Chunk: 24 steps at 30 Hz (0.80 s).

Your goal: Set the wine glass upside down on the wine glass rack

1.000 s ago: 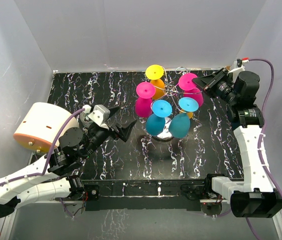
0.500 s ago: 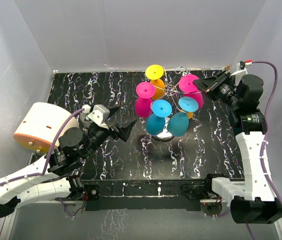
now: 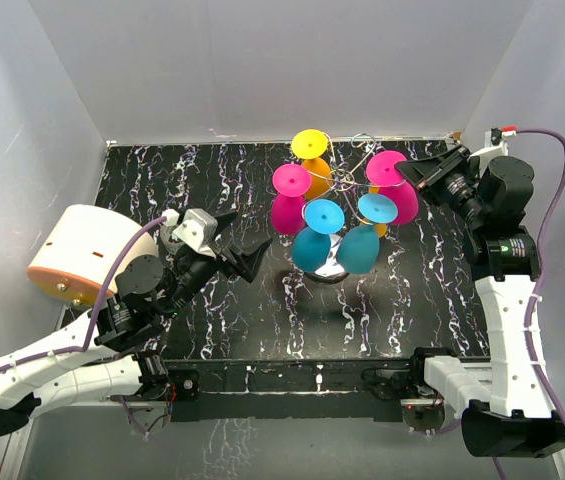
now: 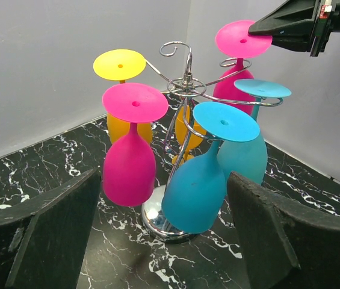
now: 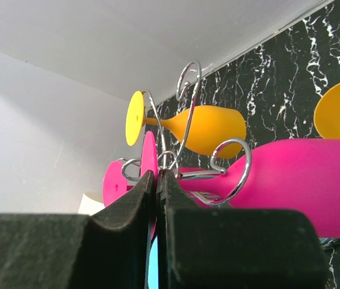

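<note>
The pink glass's stem is inside the curled wire arm (image 4: 236,62) with its bowl below. My right gripper should keep the foot (image 4: 233,38) steady until the stem settles, then release.
The wine glass rack (image 3: 336,182) is a silver wire stand on a round shiny base (image 4: 156,218), mid-table. Several coloured glasses hang upside down on it. My right gripper (image 3: 409,171) is shut on the flat foot of a pink wine glass (image 3: 400,197) on the rack's right side. The glass's stem sits in a curled wire arm (image 5: 233,171), and its bowl (image 5: 305,180) lies beside it. The left wrist view also shows this glass (image 4: 234,89). My left gripper (image 3: 247,241) is open and empty, left of the rack and facing it.
Other hanging glasses are yellow-orange (image 3: 311,146), pink (image 3: 289,197), blue (image 3: 314,240) and teal (image 3: 364,246). A white and orange rounded object (image 3: 80,250) sits at the table's left edge. Grey walls enclose the black marbled table (image 3: 162,190).
My right gripper has drawn back to the right, holding the pink glass's foot. The glass's foot and bowl have shifted slightly right. The left arm has barely moved.
</note>
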Tool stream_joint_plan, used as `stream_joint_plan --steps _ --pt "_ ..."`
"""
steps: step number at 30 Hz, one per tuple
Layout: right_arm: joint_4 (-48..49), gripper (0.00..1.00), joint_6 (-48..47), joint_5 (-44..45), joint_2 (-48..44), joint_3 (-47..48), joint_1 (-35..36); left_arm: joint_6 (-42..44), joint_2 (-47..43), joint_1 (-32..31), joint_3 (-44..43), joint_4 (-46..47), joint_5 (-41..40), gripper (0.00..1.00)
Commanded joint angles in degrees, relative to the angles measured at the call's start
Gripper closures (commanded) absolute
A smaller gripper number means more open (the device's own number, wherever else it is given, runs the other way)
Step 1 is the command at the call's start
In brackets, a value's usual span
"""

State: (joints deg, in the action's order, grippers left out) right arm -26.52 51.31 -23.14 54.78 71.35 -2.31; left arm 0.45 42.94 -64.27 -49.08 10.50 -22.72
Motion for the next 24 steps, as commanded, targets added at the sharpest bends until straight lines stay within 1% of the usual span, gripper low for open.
stream_joint_plan --steps 1,5,13,17,24 --pt "2.42 1.0 -1.55 4.65 -1.41 1.8 -0.04 -0.07 -0.79 -0.24 -0.93 1.7 -0.48 0.16" --pt "2.23 1.0 -1.95 6.6 -1.97 1.97 -0.07 -0.36 -0.84 -0.2 -0.85 1.7 -0.57 0.16" --pt "3.13 1.0 -2.24 7.34 -0.63 1.2 -0.06 -0.49 -0.6 -0.24 -0.98 1.82 -0.48 0.15" --pt "3.75 1.0 -3.96 7.17 0.82 1.34 -0.07 -0.75 -0.57 -0.24 -1.03 1.63 -0.48 0.15" --pt "4.37 1.0 -6.01 4.42 4.76 3.26 -0.07 -0.76 -0.84 -0.24 -1.09 1.21 -0.61 0.15"
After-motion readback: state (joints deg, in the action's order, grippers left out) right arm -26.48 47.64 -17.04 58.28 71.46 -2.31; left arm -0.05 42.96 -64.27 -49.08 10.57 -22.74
